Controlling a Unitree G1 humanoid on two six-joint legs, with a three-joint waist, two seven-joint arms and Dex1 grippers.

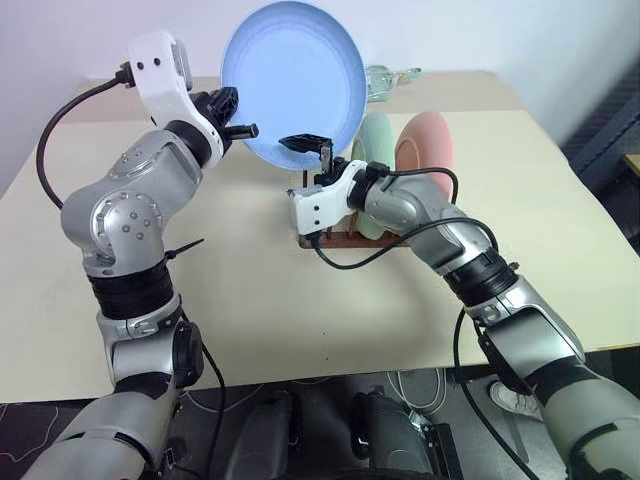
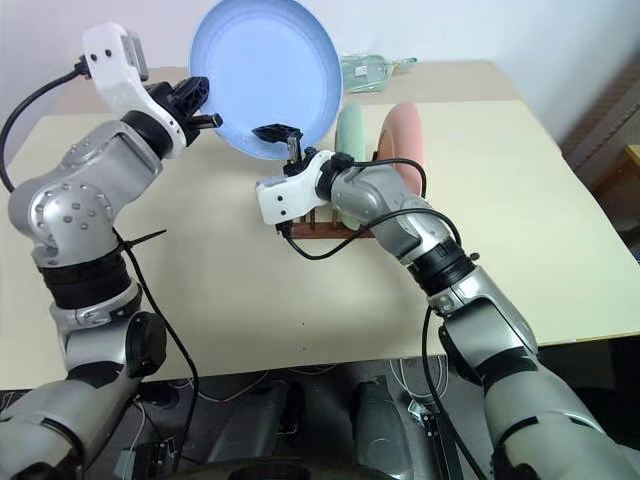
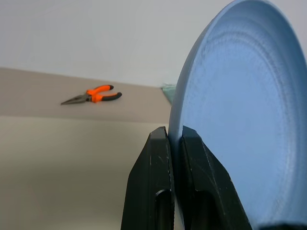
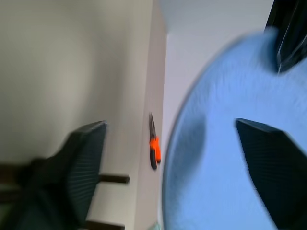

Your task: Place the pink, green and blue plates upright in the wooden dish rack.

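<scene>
The blue plate (image 1: 295,75) is in my left gripper with its wide side toward the rack's slots. My right gripper should take the blue plate's lower rim (image 1: 272,158) and turn the plate so that it fits.
The light blue plate (image 1: 295,75) hangs upright in the air above the table's far side. My left gripper (image 1: 238,115) is shut on its left rim; in the left wrist view the rim (image 3: 249,120) is pinched between the two black fingers (image 3: 156,158). My right gripper (image 1: 312,150) stands open at the plate's lower edge, with the plate (image 4: 225,163) between its wide-apart fingers. Behind the right hand, the mint green plate (image 1: 378,140) and the pink plate (image 1: 425,145) stand upright in the wooden dish rack (image 1: 335,238).
Orange-handled pliers (image 3: 93,94) lie on the table to the far left. A clear glass item (image 1: 390,78) lies at the far edge behind the plates. The beige table (image 1: 250,290) is bare in front of the rack. A black cable (image 1: 350,262) loops beside the rack.
</scene>
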